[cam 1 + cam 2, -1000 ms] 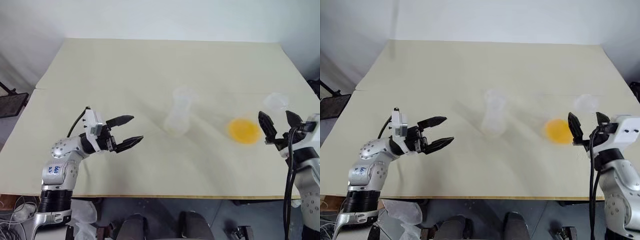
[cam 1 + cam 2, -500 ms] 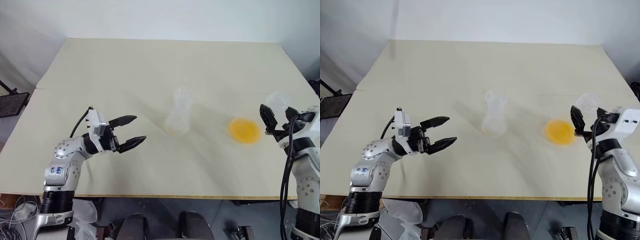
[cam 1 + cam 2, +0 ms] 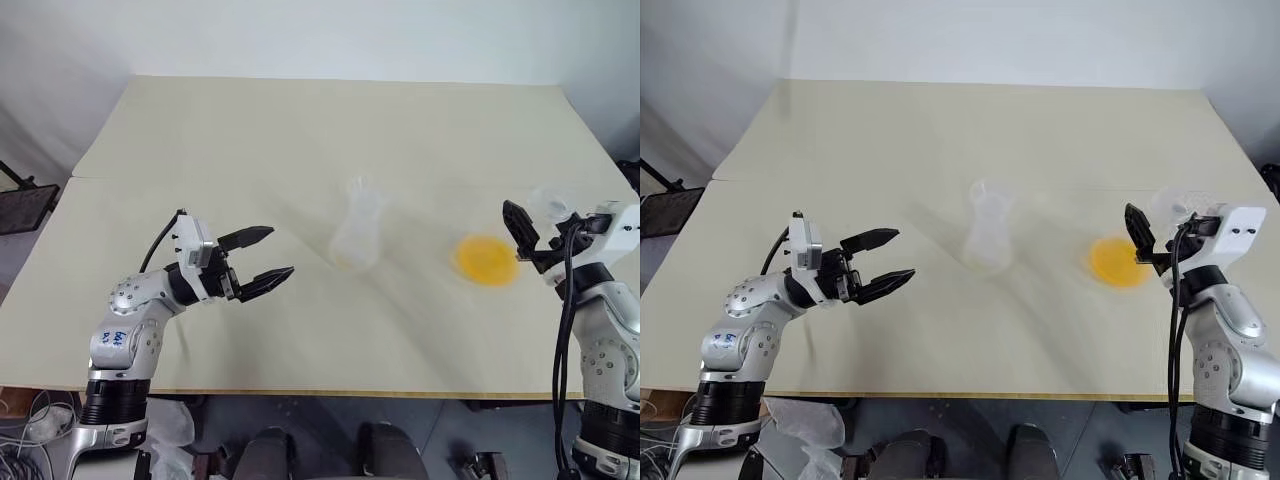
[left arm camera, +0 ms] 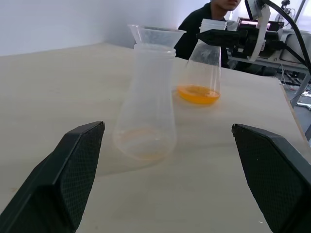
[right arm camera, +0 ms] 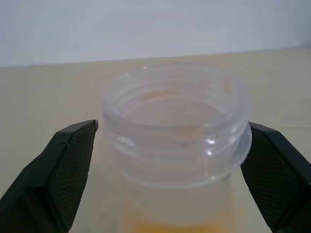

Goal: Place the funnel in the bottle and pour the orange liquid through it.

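Note:
The orange liquid (image 3: 486, 260) fills only the flask's base, so the bottle (image 3: 357, 238) should take all of it below its neck when I pour.
The clear bottle (image 3: 358, 238) stands mid-table with the clear funnel (image 4: 155, 35) seated in its neck. To its right stands a second clear flask (image 4: 204, 58) holding the orange liquid (image 3: 487, 260) in its base. My right gripper (image 5: 172, 125) is open, one finger on each side of that flask's threaded mouth (image 5: 175, 111), not closed on it. Left of the bottle and well apart from it, my left gripper (image 3: 280, 251) hangs open and points at the bottle, with nothing between its fingers.
The cream table (image 3: 300, 130) has a seam across its left part and its front edge close to both arms. A black object (image 3: 20, 205) sits off the table's left side. A person in dark clothes (image 4: 201, 22) is beyond the table in the left wrist view.
My right gripper has moved forward and now straddles the mouth of the flask with the orange liquid. The left gripper, bottle and funnel have stayed put.

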Controlling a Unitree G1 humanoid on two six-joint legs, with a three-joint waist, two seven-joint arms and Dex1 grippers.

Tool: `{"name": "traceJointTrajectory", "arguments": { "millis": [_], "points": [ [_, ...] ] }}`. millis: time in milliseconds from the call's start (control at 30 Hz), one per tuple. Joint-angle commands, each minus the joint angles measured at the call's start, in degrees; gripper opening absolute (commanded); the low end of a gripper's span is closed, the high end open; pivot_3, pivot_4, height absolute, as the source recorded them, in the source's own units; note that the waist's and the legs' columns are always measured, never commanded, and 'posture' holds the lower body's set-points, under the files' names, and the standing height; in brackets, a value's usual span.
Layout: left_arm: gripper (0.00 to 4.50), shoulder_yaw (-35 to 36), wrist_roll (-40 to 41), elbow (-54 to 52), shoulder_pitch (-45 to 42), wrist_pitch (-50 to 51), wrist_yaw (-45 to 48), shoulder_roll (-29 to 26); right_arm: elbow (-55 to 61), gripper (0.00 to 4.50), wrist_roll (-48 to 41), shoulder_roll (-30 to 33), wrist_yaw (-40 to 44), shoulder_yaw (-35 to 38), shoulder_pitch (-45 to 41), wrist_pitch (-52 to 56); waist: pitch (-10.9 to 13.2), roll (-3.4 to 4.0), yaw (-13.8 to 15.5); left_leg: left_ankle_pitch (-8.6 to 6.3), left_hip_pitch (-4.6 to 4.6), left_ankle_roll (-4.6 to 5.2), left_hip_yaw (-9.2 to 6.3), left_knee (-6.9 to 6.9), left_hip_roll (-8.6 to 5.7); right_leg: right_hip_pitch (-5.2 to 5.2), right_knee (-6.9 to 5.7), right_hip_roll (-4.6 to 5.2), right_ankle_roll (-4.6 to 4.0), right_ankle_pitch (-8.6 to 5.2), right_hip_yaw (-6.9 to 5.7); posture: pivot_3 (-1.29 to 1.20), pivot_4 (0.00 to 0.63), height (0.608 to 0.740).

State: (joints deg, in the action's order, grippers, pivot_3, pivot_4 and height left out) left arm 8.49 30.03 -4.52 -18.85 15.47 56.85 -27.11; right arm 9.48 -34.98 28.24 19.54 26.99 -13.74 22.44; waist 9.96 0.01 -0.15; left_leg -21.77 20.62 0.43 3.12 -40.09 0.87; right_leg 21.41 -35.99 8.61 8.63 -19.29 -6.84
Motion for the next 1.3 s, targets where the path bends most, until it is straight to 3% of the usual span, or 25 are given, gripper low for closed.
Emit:
{"name": "traceJointTrajectory", "arguments": {
  "millis": [33,167,200,467,667,800,933,1200,1300],
  "points": [
    [4.5,0.2,1.3,-3.0,0.0,-0.9,-0.6,0.1,-0.2,3.88,0.1,-0.5,0.9,-0.1,-1.1,-2.1,0.0,0.0,-0.1,0.0,0.0,0.0,0.0,0.0,0.0,0.0,0.0,0.0,0.0,0.0,0.0,0.0,0.15,0.74],
    [4.5,0.2,1.2,-3.3,0.3,-0.9,-0.8,0.1,-0.8,2.56,0.6,-0.8,1.3,-0.3,-1.5,-2.7,0.0,0.0,-0.1,0.0,0.0,0.0,0.0,0.0,0.01,0.0,0.01,0.0,0.0,0.0,0.0,0.0,0.15,0.74],
    [4.5,0.2,1.2,-3.2,0.3,-1.0,-0.9,0.0,-1.0,2.46,0.7,-0.9,1.4,-0.3,-1.7,-2.8,0.0,0.0,-0.1,0.0,0.0,0.0,-0.01,0.0,0.01,-0.01,0.0,0.0,0.0,0.0,0.0,0.0,0.15,0.74],
    [4.5,0.0,1.0,-2.9,-0.4,-1.3,-1.3,0.2,-0.8,2.46,1.3,-0.5,1.1,-1.5,-2.9,-2.1,0.0,0.0,-0.1,0.0,0.0,0.0,0.01,0.01,0.02,0.01,0.01,-0.01,0.0,0.0,0.0,0.0,0.15,0.74],
    [4.5,-0.2,0.9,-2.6,-0.9,-1.4,-1.5,0.4,1.6,2.46,8.6,0.7,-4.0,-3.8,-4.8,-3.0,0.0,0.0,-0.1,0.0,0.0,0.0,0.01,0.01,0.02,0.01,0.01,-0.01,0.0,0.0,0.0,0.0,0.15,0.74],
    [4.5,-0.4,0.8,-2.3,-1.1,-1.5,-1.7,0.5,4.3,2.46,14.0,4.1,-8.5,-7.0,-6.9,4.0,0.0,0.02,0.0,0.0,0.02,0.0,0.01,0.0,0.01,0.03,0.01,0.01,0.0,0.0,0.01,0.0,0.15,0.74],
    [4.5,-0.6,0.9,-2.2,-1.2,-1.6,-1.8,0.7,6.6,2.46,10.8,2.5,-7.5,-7.8,-10.0,6.6,0.0,0.02,-0.1,0.0,0.05,0.0,-0.03,0.03,0.0,0.04,0.03,0.01,0.0,0.0,-0.02,0.0,0.15,0.74],
    [4.5,-0.9,0.6,-1.9,-1.3,-2.0,-1.8,1.4,11.2,2.46,11.5,0.7,-7.0,-13.8,-15.6,9.5,0.0,0.03,-0.2,0.0,0.05,0.0,-0.02,0.04,0.01,0.07,0.03,0.0,0.0,0.0,-0.03,0.0,0.15,0.74],
    [4.5,-1.2,0.4,-1.8,-1.0,-2.5,-1.9,1.8,11.7,2.46,18.7,3.0,-6.4,-20.6,-17.7,7.8,0.0,0.03,-0.2,0.0,0.06,0.0,-0.03,0.04,0.0,0.07,0.04,0.01,0.0,0.0,-0.03,0.0,0.15,0.74]
  ]
}}
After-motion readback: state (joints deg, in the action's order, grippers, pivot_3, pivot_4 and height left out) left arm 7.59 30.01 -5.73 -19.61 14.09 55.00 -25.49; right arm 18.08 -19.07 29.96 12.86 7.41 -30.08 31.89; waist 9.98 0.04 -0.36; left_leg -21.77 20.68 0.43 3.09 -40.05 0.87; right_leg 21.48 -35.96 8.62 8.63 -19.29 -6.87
